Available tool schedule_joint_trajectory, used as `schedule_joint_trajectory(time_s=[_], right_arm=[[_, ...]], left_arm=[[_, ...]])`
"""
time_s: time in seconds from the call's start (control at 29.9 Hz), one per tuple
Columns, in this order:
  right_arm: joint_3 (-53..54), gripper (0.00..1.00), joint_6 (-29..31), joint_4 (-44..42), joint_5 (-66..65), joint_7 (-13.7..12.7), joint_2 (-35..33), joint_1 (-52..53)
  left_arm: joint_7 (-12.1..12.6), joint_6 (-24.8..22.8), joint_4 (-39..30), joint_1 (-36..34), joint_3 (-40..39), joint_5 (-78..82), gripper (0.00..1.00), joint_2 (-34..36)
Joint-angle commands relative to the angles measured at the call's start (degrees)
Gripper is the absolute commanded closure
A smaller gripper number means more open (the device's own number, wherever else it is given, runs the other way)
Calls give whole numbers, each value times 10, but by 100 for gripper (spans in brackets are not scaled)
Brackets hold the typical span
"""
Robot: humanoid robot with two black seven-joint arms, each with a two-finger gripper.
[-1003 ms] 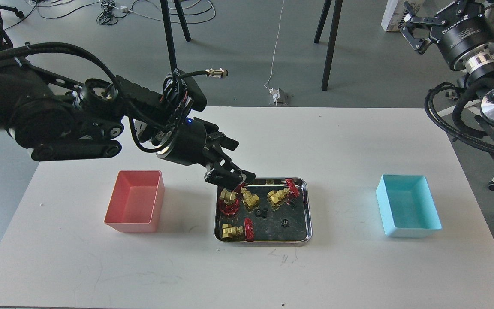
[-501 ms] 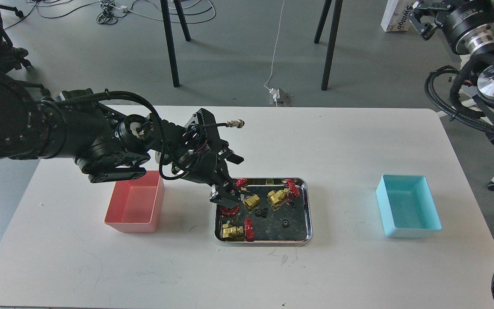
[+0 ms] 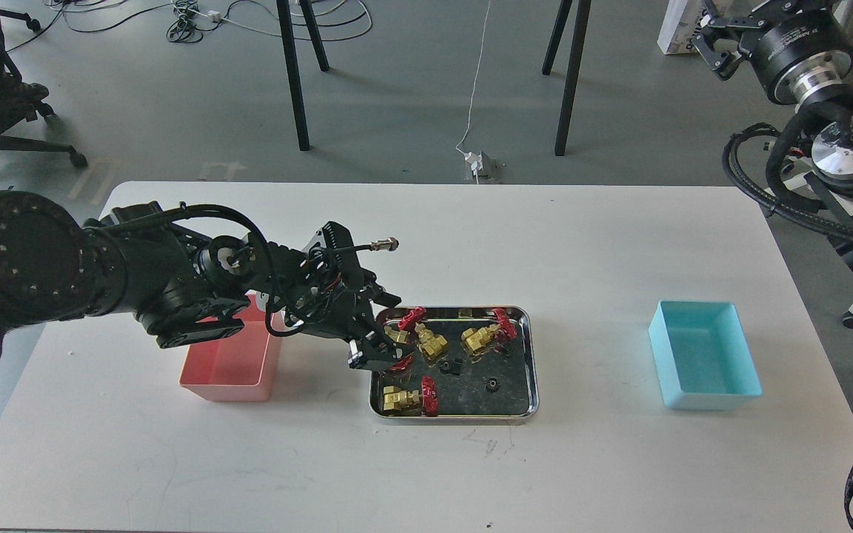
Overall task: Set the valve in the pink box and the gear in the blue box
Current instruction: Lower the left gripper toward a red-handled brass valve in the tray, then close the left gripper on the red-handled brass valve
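Observation:
I expect the brass valve (image 3: 396,334) to come free alone when I lift it, because the red handwheel (image 3: 403,363) by my left gripper sits apart from the middle valve.
The steel tray (image 3: 517,403) in mid-table holds several brass valves with red handwheels. My left gripper (image 3: 380,337) is down at the tray's left end, its dark fingers apart on either side of the leftmost valve (image 3: 397,336). Other valves lie at the tray's middle (image 3: 432,344), back right (image 3: 480,338) and front left (image 3: 403,400). The tiny black gear (image 3: 492,383) lies in the tray's right half. The pink box (image 3: 225,366) is left of the tray, its back hidden by my left arm. The blue box (image 3: 709,401) stands empty at the right. My right gripper (image 3: 711,41) is raised far off, top right.
Blockier black pieces (image 3: 453,366) lie in the tray next to the middle valve. My bulky left arm (image 3: 138,285) hangs over the table's left half and the pink box. Chair and table legs and cables are on the floor behind the table.
My left arm has dropped and swung lower; its gripper came down from above the tray's back-left corner onto the leftmost valve. My right gripper shifted slightly at the top right.

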Motion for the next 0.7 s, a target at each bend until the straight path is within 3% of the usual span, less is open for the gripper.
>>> schedule_joint_trajectory(time_s=[0.0,0.43,0.67], right_arm=[[0,0,0,0,0,0,0,-4],[-2,0,0,0,0,0,0,-13],[-2,0,-1,0,0,0,0,-23]], left_arm=[[0,0,4,11,0,5,23,-1],[0,7,56,55,-2,14,32,-2],[0,8,56,57,0,15,46,-2]])
